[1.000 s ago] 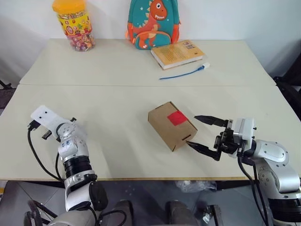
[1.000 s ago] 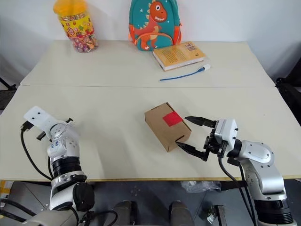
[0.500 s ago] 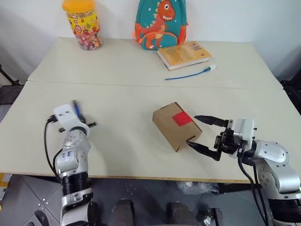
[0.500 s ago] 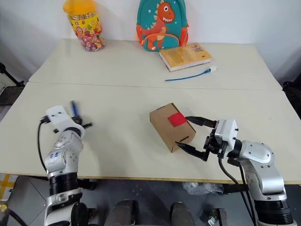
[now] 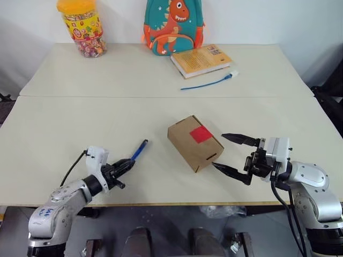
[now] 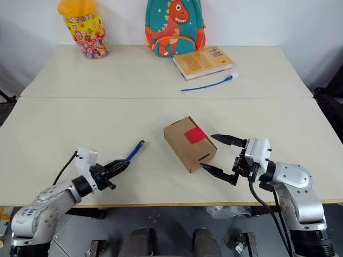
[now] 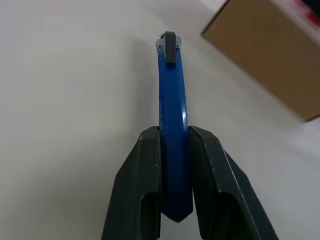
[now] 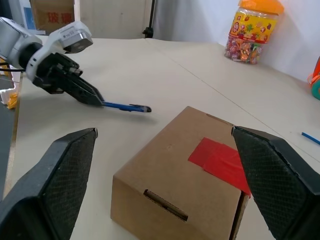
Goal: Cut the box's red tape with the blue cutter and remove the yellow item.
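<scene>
The blue cutter (image 7: 171, 95) lies in line with my left gripper's fingers, so next I put it down and give the cutter's near end (image 7: 176, 207) a nudge to turn it crosswise.
The brown cardboard box (image 5: 188, 144) lies mid-table with the red tape (image 5: 201, 134) square on its top seam. My left gripper (image 5: 126, 165) is low over the table to the box's left, shut on the blue cutter (image 5: 139, 150), whose dark tip points toward the box. In the left wrist view the cutter (image 7: 172, 115) is clamped between both fingers (image 7: 145, 185). My right gripper (image 5: 218, 150) stands open at the box's right end, one finger on each side with gaps; in the right wrist view the box (image 8: 165, 175) sits between them. The yellow item is hidden.
At the table's far edge stand a yellow-lidded candy jar (image 5: 80, 27) and a dinosaur backpack (image 5: 172, 25). Near them lie a yellow-orange book (image 5: 201, 60) and a thin blue cable (image 5: 206, 83). A seam (image 5: 80, 97) runs across the two tabletops.
My left arm has swung down and in toward the box, turning the blue cutter from upright to pointing at the box. The right gripper and the box have stayed put.
</scene>
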Controlling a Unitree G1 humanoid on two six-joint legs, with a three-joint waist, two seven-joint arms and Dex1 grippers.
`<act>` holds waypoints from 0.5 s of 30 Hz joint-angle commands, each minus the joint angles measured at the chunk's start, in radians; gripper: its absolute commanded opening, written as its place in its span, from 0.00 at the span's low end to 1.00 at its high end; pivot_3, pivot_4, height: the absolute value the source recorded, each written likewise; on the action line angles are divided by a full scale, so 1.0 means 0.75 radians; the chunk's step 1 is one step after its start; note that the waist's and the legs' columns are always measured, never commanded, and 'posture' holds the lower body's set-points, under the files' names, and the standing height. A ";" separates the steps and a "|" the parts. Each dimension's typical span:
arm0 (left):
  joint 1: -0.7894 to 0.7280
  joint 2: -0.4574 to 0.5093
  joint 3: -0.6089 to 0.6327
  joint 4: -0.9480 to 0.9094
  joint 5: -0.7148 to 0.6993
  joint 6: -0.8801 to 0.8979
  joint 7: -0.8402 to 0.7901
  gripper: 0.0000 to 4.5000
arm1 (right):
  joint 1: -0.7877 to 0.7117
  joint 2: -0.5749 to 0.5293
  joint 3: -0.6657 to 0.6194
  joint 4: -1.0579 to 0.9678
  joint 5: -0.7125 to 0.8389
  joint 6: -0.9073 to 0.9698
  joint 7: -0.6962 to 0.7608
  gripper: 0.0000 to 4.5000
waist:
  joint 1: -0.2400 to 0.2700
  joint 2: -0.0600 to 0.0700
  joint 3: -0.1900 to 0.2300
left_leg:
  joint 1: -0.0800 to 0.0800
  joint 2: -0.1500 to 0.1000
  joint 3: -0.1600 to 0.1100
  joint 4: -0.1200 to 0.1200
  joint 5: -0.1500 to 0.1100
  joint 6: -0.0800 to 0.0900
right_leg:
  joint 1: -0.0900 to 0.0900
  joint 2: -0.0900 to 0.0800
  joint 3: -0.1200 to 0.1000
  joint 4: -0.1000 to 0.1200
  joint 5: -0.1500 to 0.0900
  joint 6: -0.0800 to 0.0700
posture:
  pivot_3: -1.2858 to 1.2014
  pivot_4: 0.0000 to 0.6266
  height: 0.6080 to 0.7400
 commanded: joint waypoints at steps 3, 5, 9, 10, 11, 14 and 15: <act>-0.086 -0.033 0.261 0.188 -0.272 0.225 0.151 0.18 | -0.012 -0.015 -0.023 -0.029 0.013 -0.002 -0.002 1.00 | -0.006 0.000 0.000 | 0.000 0.001 0.000 0.000 0.000 0.000 | -0.001 0.001 0.000 0.001 0.000 0.000 | 0.52 0.24 1.00; -0.091 -0.023 0.285 0.207 -0.300 0.280 0.188 0.32 | -0.007 -0.013 -0.024 -0.036 0.013 -0.001 -0.007 1.00 | -0.013 0.000 0.000 | 0.000 0.001 0.000 0.000 0.000 0.000 | -0.001 0.001 0.000 0.001 0.000 0.000 | 0.52 0.24 1.00; -0.079 0.004 0.272 0.226 -0.250 0.292 0.244 0.59 | 0.006 -0.007 -0.026 -0.040 0.010 -0.004 -0.017 1.00 | -0.025 0.001 0.000 | 0.001 0.001 0.000 0.000 0.000 0.000 | 0.000 0.001 0.001 0.001 0.000 0.000 | 0.52 0.24 1.00; -0.083 -0.003 0.278 0.232 -0.236 0.284 0.275 0.65 | 0.009 -0.006 -0.025 -0.042 0.009 -0.004 -0.019 1.00 | -0.028 0.001 0.000 | 0.002 0.001 0.000 0.000 0.000 0.000 | 0.000 0.001 0.001 0.001 0.000 0.000 | 0.52 0.24 1.00; -0.084 -0.010 0.281 0.229 -0.214 0.250 0.291 0.71 | 0.012 -0.003 -0.025 -0.043 0.009 -0.004 -0.024 1.00 | -0.028 0.001 -0.001 | 0.002 0.001 0.000 0.000 0.001 -0.001 | 0.000 0.001 0.001 0.002 0.000 0.000 | 0.52 0.24 1.00; -0.056 0.024 0.226 0.182 -0.113 0.089 0.227 0.89 | 0.018 -0.001 -0.023 -0.048 0.010 -0.005 -0.033 1.00 | -0.032 0.002 -0.001 | 0.005 0.001 0.000 0.000 0.001 -0.001 | 0.002 0.001 0.001 0.004 0.000 0.000 | 0.52 0.24 1.00; -0.037 0.046 0.196 0.162 -0.065 0.012 0.178 0.94 | 0.020 -0.001 -0.022 -0.050 0.011 -0.006 -0.034 1.00 | -0.034 0.002 -0.001 | 0.006 0.001 0.000 0.000 0.001 -0.001 | 0.002 0.002 0.002 0.004 0.001 -0.001 | 0.52 0.24 1.00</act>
